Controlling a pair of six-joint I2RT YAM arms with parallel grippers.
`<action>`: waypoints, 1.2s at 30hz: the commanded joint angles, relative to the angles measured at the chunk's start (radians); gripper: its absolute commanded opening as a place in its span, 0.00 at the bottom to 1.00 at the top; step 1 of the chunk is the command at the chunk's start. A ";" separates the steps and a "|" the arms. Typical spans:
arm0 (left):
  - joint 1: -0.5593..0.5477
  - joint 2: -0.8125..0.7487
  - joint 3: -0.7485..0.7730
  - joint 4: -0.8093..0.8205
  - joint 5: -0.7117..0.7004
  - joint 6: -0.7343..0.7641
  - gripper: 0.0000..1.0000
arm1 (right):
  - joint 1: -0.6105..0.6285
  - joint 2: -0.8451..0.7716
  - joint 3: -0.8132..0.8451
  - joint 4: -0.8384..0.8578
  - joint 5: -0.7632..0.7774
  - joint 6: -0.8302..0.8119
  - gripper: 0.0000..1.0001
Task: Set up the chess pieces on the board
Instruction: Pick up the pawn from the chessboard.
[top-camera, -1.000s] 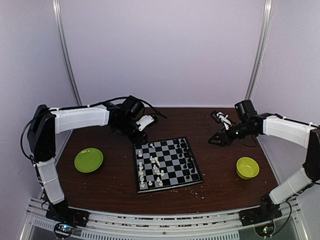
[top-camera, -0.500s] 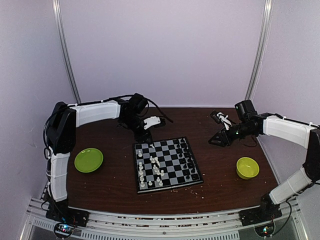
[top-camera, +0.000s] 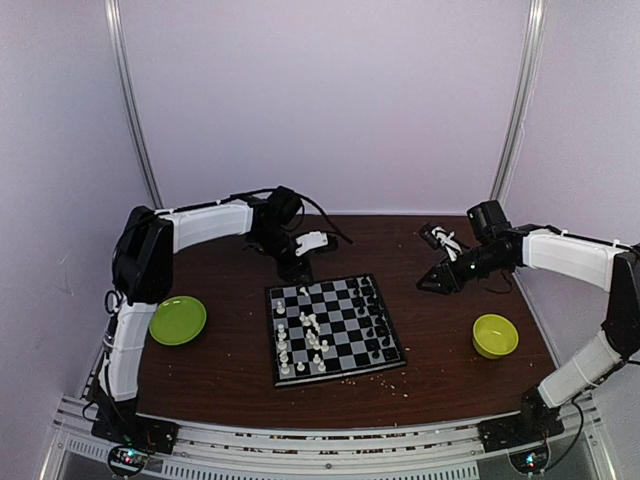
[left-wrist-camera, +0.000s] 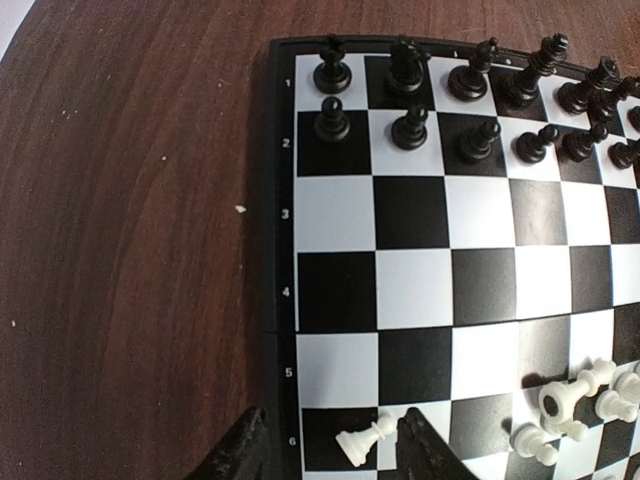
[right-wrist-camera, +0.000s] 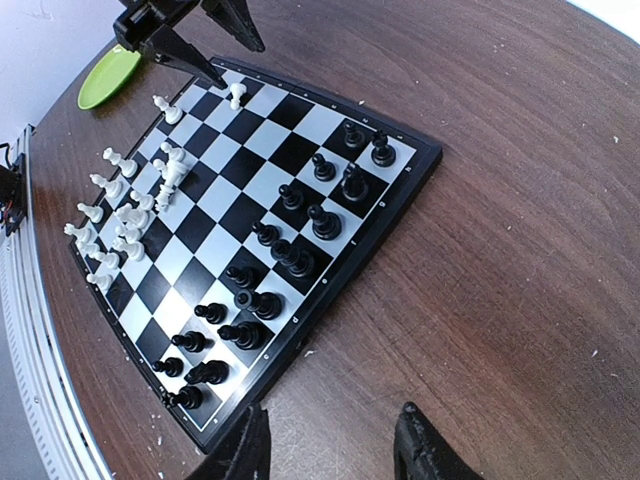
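Observation:
The white pawn lies (left-wrist-camera: 369, 439) on its side on the board, so my left gripper should take its base (left-wrist-camera: 354, 448) and offer its head to my right gripper.
The board (top-camera: 340, 373) lies mid-table. Black chess pieces (right-wrist-camera: 270, 255) stand in two rows along its right side, seen at the top in the left wrist view (left-wrist-camera: 470, 110). White chess pieces (top-camera: 310, 335) are scattered over the left half. My left gripper (left-wrist-camera: 335, 455) hangs open over the board's far-left corner (top-camera: 297, 265). A white pawn (left-wrist-camera: 365, 440) lies on its side between its fingers, close to the right finger (left-wrist-camera: 425, 450) and well apart from the left one. My right gripper (right-wrist-camera: 330, 450) is open over bare table just right of the board (top-camera: 428, 284), with nothing in it.
A lime-green plate (top-camera: 177, 320) lies left of the board and a lime-green bowl (top-camera: 494, 335) right of it. Pale crumbs (top-camera: 400, 385) dot the wood near the board's front right corner. Cables run behind both wrists at the back of the table.
The left arm has swung right and its gripper has shifted slightly right over the board's far corner, jaws spreading wider. The right arm has not moved.

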 joint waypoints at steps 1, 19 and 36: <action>0.006 0.053 0.073 -0.048 0.060 0.030 0.45 | -0.008 0.011 0.031 -0.013 0.000 -0.020 0.42; 0.006 0.067 0.024 -0.109 0.088 0.058 0.43 | -0.007 0.028 0.045 -0.041 -0.014 -0.039 0.42; 0.006 0.037 -0.061 -0.108 -0.031 0.078 0.39 | -0.008 0.050 0.050 -0.047 -0.018 -0.042 0.42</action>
